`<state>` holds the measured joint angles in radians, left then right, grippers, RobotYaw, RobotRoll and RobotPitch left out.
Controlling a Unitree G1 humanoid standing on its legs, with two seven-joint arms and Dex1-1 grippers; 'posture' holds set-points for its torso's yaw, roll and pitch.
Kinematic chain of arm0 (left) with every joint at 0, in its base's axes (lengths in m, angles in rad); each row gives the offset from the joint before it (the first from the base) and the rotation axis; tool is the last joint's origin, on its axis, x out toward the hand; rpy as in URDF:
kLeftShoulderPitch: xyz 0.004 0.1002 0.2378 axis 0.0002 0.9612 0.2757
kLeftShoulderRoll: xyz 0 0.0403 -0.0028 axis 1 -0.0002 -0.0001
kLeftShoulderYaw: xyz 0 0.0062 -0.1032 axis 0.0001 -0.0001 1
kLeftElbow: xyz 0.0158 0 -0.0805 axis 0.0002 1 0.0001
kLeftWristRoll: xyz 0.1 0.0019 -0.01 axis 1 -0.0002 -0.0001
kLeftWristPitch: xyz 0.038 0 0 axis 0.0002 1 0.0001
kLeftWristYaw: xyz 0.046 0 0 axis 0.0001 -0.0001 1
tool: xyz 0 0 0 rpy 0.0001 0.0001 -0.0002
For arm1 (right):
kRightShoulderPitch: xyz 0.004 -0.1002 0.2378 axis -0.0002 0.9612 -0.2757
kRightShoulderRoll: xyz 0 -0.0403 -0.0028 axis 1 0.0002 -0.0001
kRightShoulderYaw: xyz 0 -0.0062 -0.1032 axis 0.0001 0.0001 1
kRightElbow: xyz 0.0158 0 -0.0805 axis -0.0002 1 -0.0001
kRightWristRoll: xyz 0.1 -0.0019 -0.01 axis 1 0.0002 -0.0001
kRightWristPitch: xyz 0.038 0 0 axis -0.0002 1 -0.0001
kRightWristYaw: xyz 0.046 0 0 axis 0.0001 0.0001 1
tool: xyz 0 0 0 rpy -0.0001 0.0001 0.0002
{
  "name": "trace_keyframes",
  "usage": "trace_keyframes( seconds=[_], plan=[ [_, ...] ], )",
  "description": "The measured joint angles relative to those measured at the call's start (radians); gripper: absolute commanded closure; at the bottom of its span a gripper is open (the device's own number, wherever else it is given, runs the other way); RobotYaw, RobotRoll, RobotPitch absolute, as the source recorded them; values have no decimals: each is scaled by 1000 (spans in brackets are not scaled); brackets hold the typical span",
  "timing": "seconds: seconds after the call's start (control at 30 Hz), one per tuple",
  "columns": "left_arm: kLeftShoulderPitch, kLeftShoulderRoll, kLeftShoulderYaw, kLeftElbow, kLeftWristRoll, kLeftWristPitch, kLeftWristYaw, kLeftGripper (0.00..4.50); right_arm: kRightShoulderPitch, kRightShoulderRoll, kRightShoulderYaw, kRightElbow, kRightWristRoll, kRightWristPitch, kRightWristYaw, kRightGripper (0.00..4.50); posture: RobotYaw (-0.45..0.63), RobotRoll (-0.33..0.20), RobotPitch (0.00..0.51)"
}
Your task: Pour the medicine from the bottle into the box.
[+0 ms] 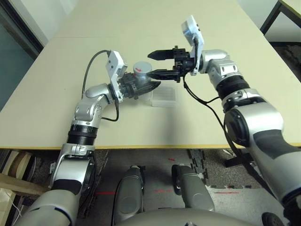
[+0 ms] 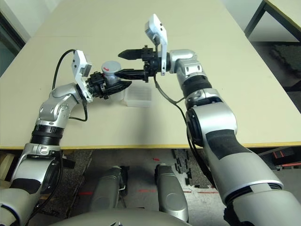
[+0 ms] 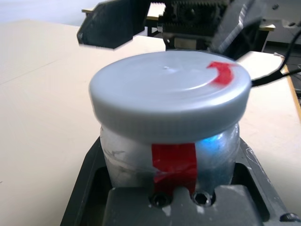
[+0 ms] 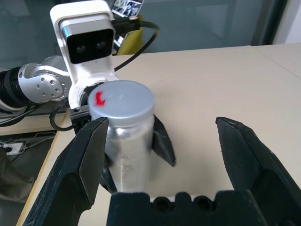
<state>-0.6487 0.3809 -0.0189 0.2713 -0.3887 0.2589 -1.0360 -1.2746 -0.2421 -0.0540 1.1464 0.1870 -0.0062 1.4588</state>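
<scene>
I expect the grey cap [image 4: 123, 100] to lift off whole when I grip it and pull it up. It has a ribbed rim [image 4: 127, 120] and a red arrow.
My left gripper [image 1: 146, 85] is shut on the bottle [image 1: 137, 81], a silvery cylinder with a red label [image 3: 173, 162], and holds it upright above the table. A flat grey cap with a red arrow [image 3: 169, 94] sits on the bottle's neck. My right gripper [image 1: 158, 64] stands open just right of the cap, its fingers pointing at it. One black finger [image 4: 84, 155] lies beside the bottle [image 4: 129, 141] and the other is well clear. The clear box [image 1: 163, 97] lies on the table, below and right of the bottle. The medicine is hidden.
The beige table [image 1: 197, 127] stretches far back, with a seam across it [image 1: 80, 36]; its front edge [image 1: 155, 147] is close to me. A second table with a dark leg [image 1: 275, 13] stands at the back right.
</scene>
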Motion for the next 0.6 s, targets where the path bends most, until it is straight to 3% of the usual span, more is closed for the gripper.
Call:
trace_keyframes(
  seconds=[0.33,0.6],
  plan=[
    [0,2,-1,1,0,-1,-4,1856,13,-14,2,-27,13,48,138,0,-63,0,133],
    [-1,1,-1,10,0,-1,-7,1856,22,27,3,-60,22,60,133,0,-71,0,134]
  ],
)
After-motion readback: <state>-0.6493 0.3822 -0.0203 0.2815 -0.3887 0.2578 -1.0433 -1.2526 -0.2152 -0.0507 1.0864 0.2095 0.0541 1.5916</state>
